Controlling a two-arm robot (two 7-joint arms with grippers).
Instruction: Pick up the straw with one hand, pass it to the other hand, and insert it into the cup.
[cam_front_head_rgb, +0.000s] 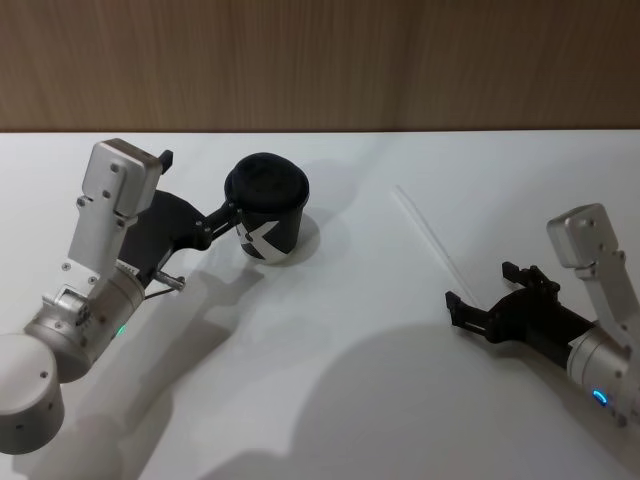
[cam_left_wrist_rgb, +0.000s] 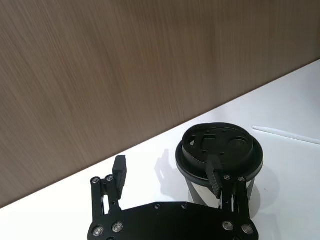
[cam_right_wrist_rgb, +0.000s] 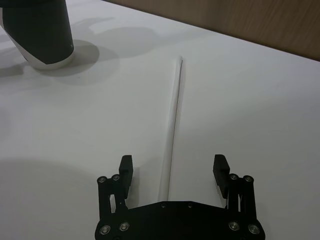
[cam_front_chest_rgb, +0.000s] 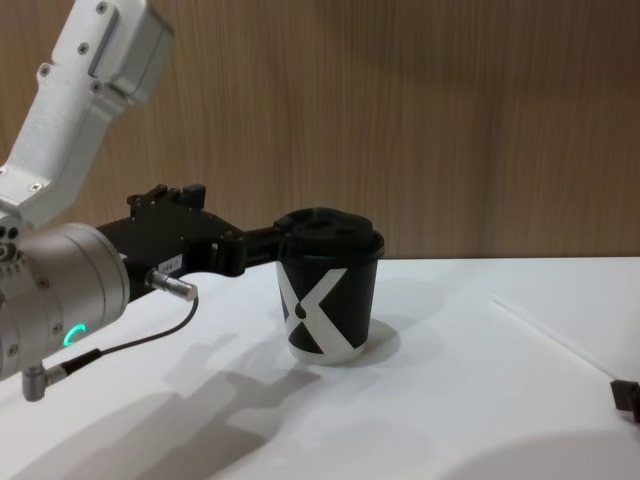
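The white straw (cam_front_head_rgb: 434, 243) is straight all the way to its far end (cam_front_head_rgb: 398, 189). It will stick out stiffly when I lift it by its near end.
The white straw (cam_front_head_rgb: 430, 235) lies flat on the table, right of the black cup (cam_front_head_rgb: 268, 210) with its white X. My right gripper (cam_front_head_rgb: 480, 284) is open and low over the table, and the straw's near end lies between its fingers. In the right wrist view the straw (cam_right_wrist_rgb: 172, 120) runs straight out from between the open fingers of the gripper (cam_right_wrist_rgb: 173, 167), with the cup (cam_right_wrist_rgb: 42, 35) farther off. My left gripper (cam_left_wrist_rgb: 167, 172) is open beside the cup (cam_left_wrist_rgb: 220, 147), with one fingertip (cam_left_wrist_rgb: 215, 172) at the lid's edge. From the chest, the left gripper (cam_front_chest_rgb: 245, 215) reaches the cup (cam_front_chest_rgb: 330, 300) at lid height.
A wood-panelled wall (cam_front_head_rgb: 320, 60) runs along the far edge of the white table (cam_front_head_rgb: 330, 400). A thin dark cable with a metal plug (cam_front_chest_rgb: 170, 285) hangs under my left wrist. Open table lies between the cup and the straw (cam_front_chest_rgb: 550, 335).
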